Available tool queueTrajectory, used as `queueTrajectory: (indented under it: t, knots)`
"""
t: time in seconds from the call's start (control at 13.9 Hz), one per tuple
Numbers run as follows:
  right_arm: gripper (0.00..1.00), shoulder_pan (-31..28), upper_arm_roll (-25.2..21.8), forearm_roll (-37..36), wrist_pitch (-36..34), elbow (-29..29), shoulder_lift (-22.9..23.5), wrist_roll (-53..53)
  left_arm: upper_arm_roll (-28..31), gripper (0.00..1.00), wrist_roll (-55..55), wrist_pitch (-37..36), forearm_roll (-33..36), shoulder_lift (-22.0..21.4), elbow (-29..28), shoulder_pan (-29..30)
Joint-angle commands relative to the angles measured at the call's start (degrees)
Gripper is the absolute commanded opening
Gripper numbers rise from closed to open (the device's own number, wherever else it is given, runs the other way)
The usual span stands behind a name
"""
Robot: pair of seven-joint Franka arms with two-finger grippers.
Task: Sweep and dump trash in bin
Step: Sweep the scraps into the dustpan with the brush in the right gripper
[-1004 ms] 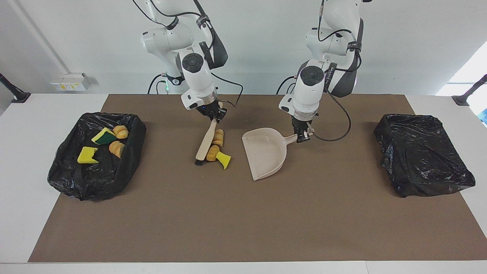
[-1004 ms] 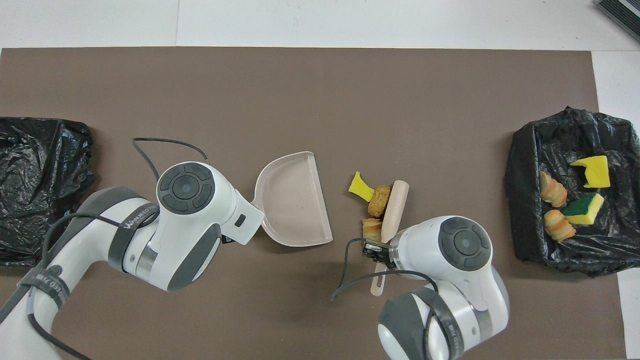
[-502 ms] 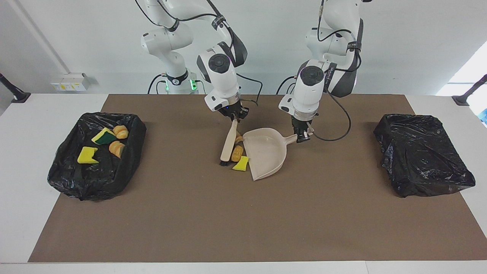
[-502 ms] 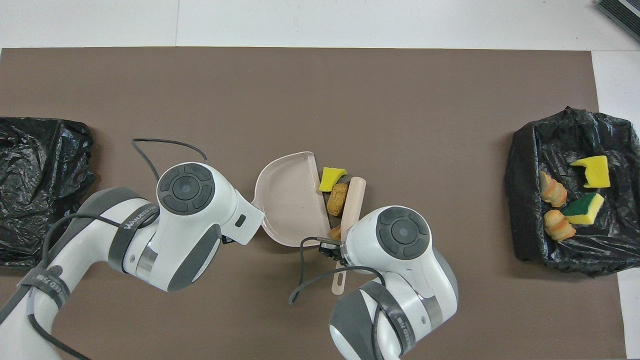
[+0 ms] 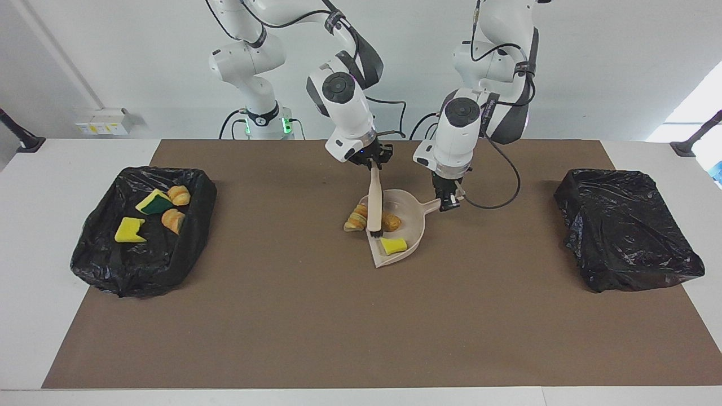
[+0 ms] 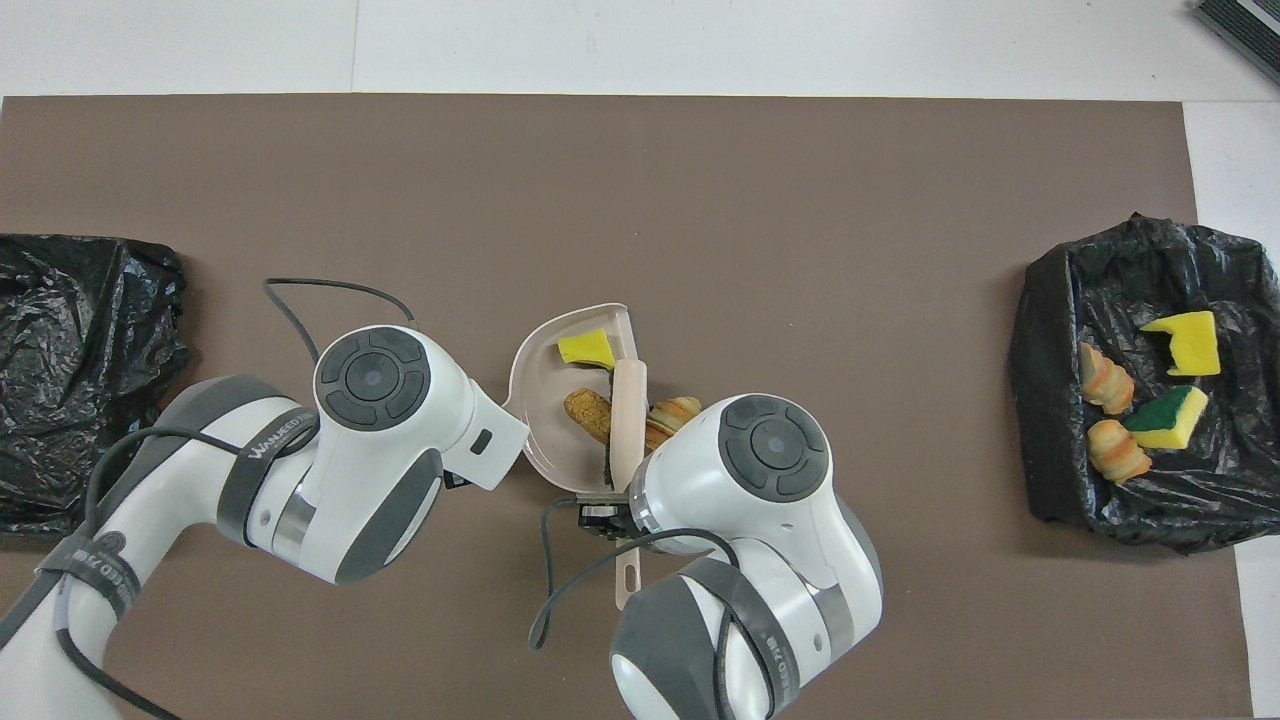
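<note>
The striped chunk (image 5: 355, 219) is behind the brush, outside the dustpan's opening. My right gripper should move the brush to the chunk's far side (image 5: 339, 219) and sweep inward.
My right gripper (image 5: 373, 164) is shut on the handle of the beige hand brush (image 5: 374, 197), whose bristles rest at the mouth of the beige dustpan (image 5: 407, 225). My left gripper (image 5: 449, 203) is shut on the dustpan's handle and holds the pan flat on the mat. Of the trash, a yellow sponge piece (image 5: 393, 245) (image 6: 587, 347) and an orange-brown chunk (image 5: 390, 221) (image 6: 588, 412) lie inside the pan. A striped bread-like chunk (image 5: 355, 219) (image 6: 672, 415) lies on the mat just outside the mouth, on the brush's (image 6: 628, 400) right-arm side. The left arm's wrist covers its gripper in the overhead view, while the right gripper partly shows.
A black-bag bin (image 5: 144, 265) (image 6: 1060, 400) at the right arm's end of the table holds several yellow and orange scraps. A second black-bag bin (image 5: 626, 228) (image 6: 85, 380) sits at the left arm's end. Everything stands on a brown mat (image 5: 361, 327).
My right gripper swept the brush toward the dustpan, pushing the yellow piece and the brown chunk into it. The striped chunk slipped to the brush's other face. Left gripper and dustpan stayed put.
</note>
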Motion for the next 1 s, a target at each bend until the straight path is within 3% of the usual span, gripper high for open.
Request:
queueTrajectory:
  t: [0.0, 0.22, 0.36, 0.65, 0.93]
  knots:
    - [0.00, -2.7, -0.1, 1.7, -7.4, 1.9, -3.0, -4.4, 0.6, 0.00, -0.7, 1.0, -0.1, -1.7, -2.3, -1.1]
    - [0.00, -6.1, -0.4, 0.0, -14.6, 1.8, -5.9, -8.1, 0.7, 0.00, 5.1, 0.5, -0.1, -1.5, -2.0, -0.5]
    - [0.00, -6.5, -0.5, -5.3, -15.1, -0.5, -7.4, -8.8, 0.7, 0.00, 6.9, 0.1, -0.1, -1.6, -2.1, -0.5]
    - [0.00, -9.8, -0.4, -6.5, -5.3, -11.4, -10.1, -15.5, 0.7, 0.00, 8.4, 0.0, -0.1, -2.2, -3.5, -0.5]
    - [0.00, -8.4, -0.1, -6.4, -1.6, -13.7, -9.6, -16.1, 0.7, 0.00, 9.2, 0.1, -0.1, -2.9, -4.3, -0.5]
